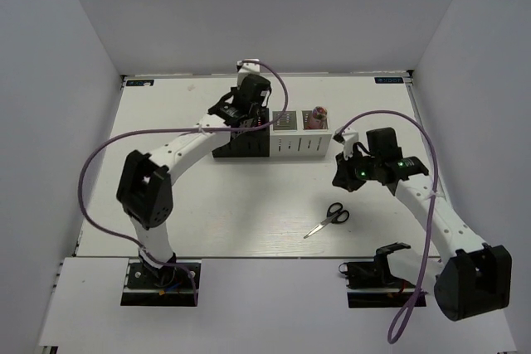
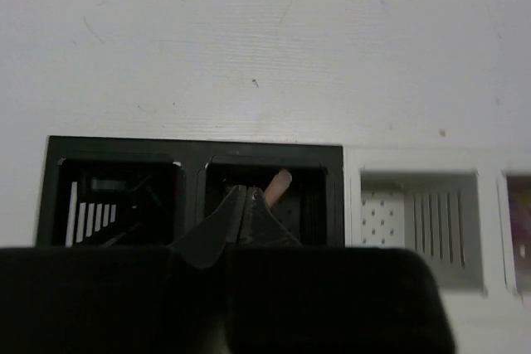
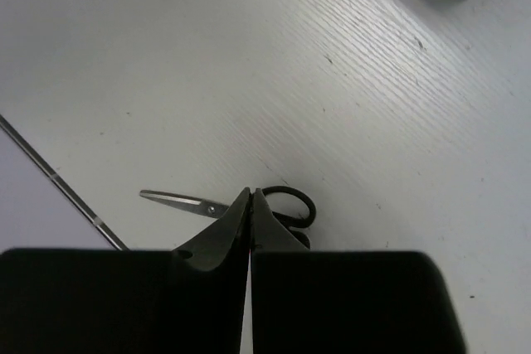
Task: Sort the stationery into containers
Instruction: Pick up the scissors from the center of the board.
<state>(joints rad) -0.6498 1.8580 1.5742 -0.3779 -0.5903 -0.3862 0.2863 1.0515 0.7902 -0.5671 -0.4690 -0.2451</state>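
Note:
The robot's right gripper is hanging over the scissors [image 1: 328, 220] and is in the left gripper's way, so next the right gripper moves aside to the right before the left gripper takes hold of the black handles [image 1: 337, 212].
Four perforated containers stand in a row: two black [image 1: 231, 150] and two white [image 1: 299, 143]. The rightmost white one holds pink-capped items [image 1: 316, 115]. My left gripper [image 1: 242, 126] hangs over the black pair with its jaws shut and nothing between them. In the left wrist view its tips [image 2: 245, 193] are above the second black container [image 2: 274, 152], where a pale pinkish stick [image 2: 280, 182] leans inside. Black-handled scissors [image 1: 329, 218] lie on the table. My right gripper [image 1: 342, 178] is shut and empty, its tips [image 3: 250, 195] just above the scissors [image 3: 292, 202].
The first black container [image 2: 116, 147] shows dark items inside. The third container [image 2: 415, 215] looks empty. The table's near edge [image 3: 58, 178] runs just past the scissor blades. White walls enclose the table on three sides.

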